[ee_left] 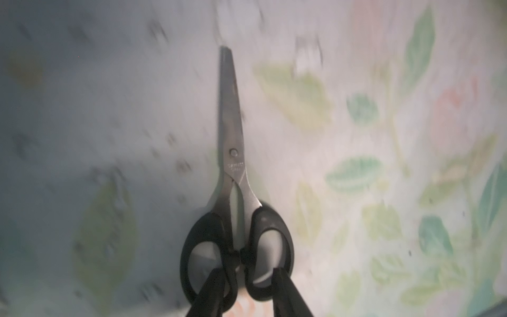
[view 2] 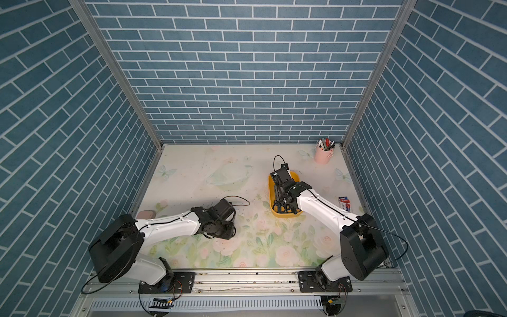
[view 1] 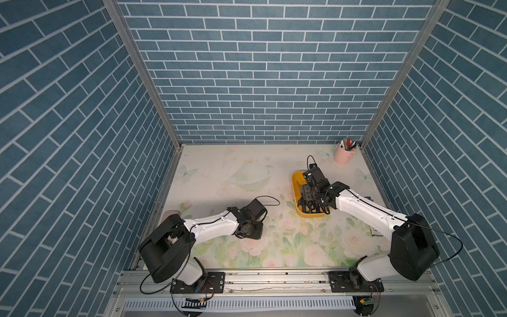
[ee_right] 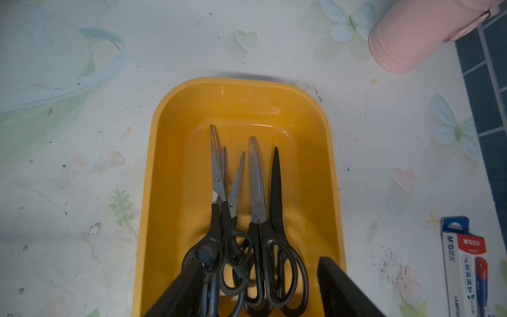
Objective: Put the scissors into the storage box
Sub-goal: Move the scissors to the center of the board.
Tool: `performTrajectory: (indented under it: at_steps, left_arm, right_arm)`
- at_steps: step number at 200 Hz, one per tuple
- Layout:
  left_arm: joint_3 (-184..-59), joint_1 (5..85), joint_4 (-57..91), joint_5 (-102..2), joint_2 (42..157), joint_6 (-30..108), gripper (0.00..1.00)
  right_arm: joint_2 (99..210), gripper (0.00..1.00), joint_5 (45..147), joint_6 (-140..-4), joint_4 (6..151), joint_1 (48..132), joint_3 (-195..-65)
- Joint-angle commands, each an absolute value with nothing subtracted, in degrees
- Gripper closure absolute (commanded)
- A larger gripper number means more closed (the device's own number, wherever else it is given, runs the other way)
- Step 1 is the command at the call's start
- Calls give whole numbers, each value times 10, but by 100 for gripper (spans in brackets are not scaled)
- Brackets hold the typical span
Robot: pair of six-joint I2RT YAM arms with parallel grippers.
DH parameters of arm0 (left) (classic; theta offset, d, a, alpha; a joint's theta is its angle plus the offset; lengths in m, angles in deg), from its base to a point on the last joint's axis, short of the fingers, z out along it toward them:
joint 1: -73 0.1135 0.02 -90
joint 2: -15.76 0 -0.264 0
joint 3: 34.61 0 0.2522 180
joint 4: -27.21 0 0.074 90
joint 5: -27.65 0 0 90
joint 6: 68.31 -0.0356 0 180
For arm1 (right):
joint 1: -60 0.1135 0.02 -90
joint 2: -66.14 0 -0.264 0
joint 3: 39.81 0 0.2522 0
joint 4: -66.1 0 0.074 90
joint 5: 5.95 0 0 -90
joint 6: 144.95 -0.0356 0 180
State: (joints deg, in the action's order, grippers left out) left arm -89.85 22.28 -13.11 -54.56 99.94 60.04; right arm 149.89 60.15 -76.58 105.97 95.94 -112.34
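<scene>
The storage box (view 1: 297,196) is on the other side of the mat from my left gripper. Next, I put the scissors down so my right gripper can take them by the handles (ee_left: 265,217).
A pair of scissors (ee_left: 231,129) with silver blades and black loop handles sits sharp against the blurred floral mat in the left wrist view. My left gripper (ee_left: 248,280) is part open at its handles, one finger over each loop. In both top views the left gripper (view 1: 248,229) points down at the mat left of centre and hides that pair. The yellow-orange storage box (ee_right: 175,164) holds several scissors (ee_right: 258,192) side by side, blades pointing away. My right gripper (ee_right: 263,285) hangs open just above their handles, its fingers on either side of the pile. The box (view 1: 297,179) lies at mid right.
A pink pen cup (view 1: 344,155) stands in the far right corner. A blue-and-white refill packet (ee_right: 463,263) lies on the mat right of the box. A flat pink case (view 2: 146,214) lies by the left wall, behind the left arm. Brick-patterned walls close three sides.
</scene>
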Motion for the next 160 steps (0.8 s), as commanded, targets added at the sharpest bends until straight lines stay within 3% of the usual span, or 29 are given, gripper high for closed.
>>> performTrajectory:
  at_steps: [1,38,72,87,111,136,160]
  left_arm:
    - [-895,206,-210,-541,987,679,64]
    - [-1007,208,-227,-587,995,648,59]
    - [-1057,211,-188,-538,1029,628,60]
    - [-1058,223,-195,-548,1018,625,60]
    - [-1005,315,-193,-548,940,625,65]
    - [-944,460,-180,-543,860,597,61]
    - [-917,537,-183,-532,854,551,61]
  right_arm:
    - [1486,30,584,-747,1055,958,-1123]
    - [1486,30,605,-756,1052,958,-1125]
    - [1449,30,620,-760,1058,958,-1112]
    - [1433,31,678,-737,1054,959,-1106]
    - [1414,37,780,-754,1050,982,-1075]
    - [1424,45,841,-799,1066,1075,-1054]
    - [1487,64,909,-838,1078,1186,-1066]
